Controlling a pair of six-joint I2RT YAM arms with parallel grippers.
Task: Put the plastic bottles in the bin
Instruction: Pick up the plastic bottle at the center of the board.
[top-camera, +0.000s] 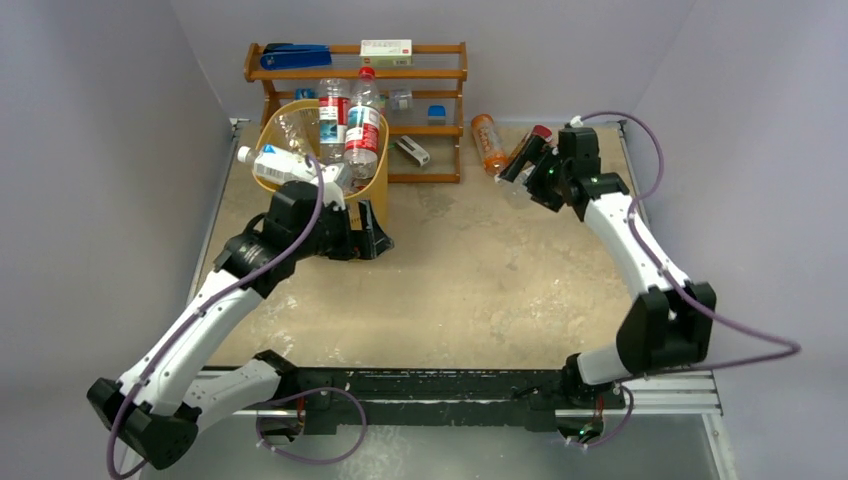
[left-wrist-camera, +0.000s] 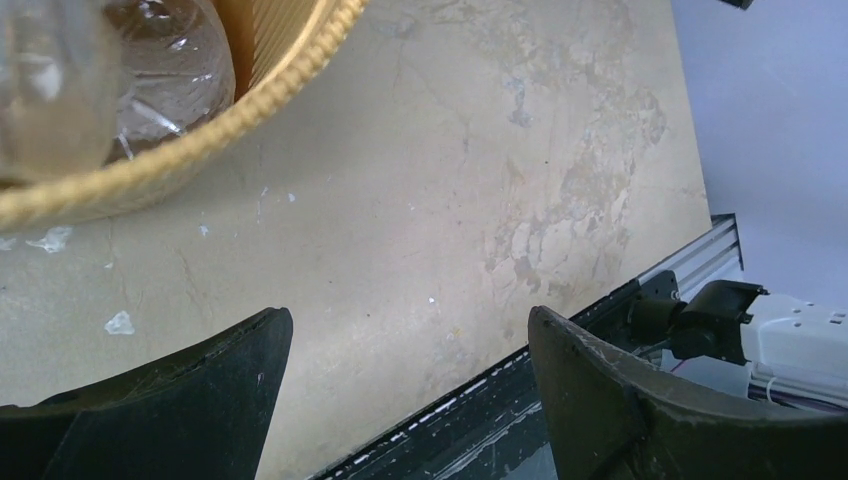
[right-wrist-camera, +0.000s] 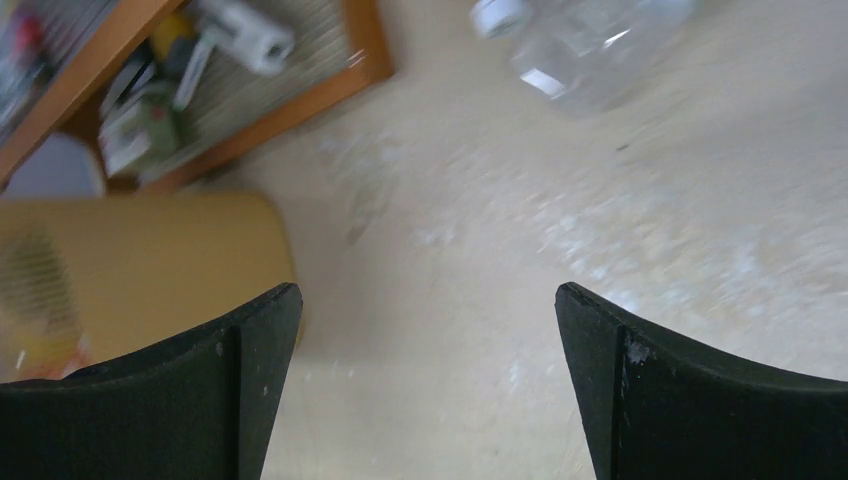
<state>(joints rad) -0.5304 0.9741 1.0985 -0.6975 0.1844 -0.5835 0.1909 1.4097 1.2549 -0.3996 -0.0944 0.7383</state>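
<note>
My right gripper has its fingers spread wide, with open table (right-wrist-camera: 705, 105) beside the clear bottle. It should go on reaching until they straddle the bottle's body (right-wrist-camera: 605, 50), then close.
The yellow bin (top-camera: 372, 178) stands at the back left, in front of the shelf rack, with several plastic bottles (top-camera: 362, 128) upright or leaning inside. My left gripper (top-camera: 372, 240) is open and empty, raised beside the bin's front right corner. In the left wrist view the bin's rim (left-wrist-camera: 200, 150) and a clear bottle (left-wrist-camera: 160, 70) inside it show above the open gripper (left-wrist-camera: 410, 330). An orange bottle (top-camera: 488, 142) lies at the back right. My right gripper (top-camera: 522, 160) is open and empty just right of it. The right wrist view shows a clear bottle (right-wrist-camera: 600, 40) on the table beyond the gripper (right-wrist-camera: 428, 300).
A brown wooden shelf rack (top-camera: 440, 75) with a stapler and small boxes stands behind the bin, and shows in the right wrist view (right-wrist-camera: 300, 95). The red end of a bottle (top-camera: 542, 131) shows behind the right gripper. Grey walls close in both sides.
</note>
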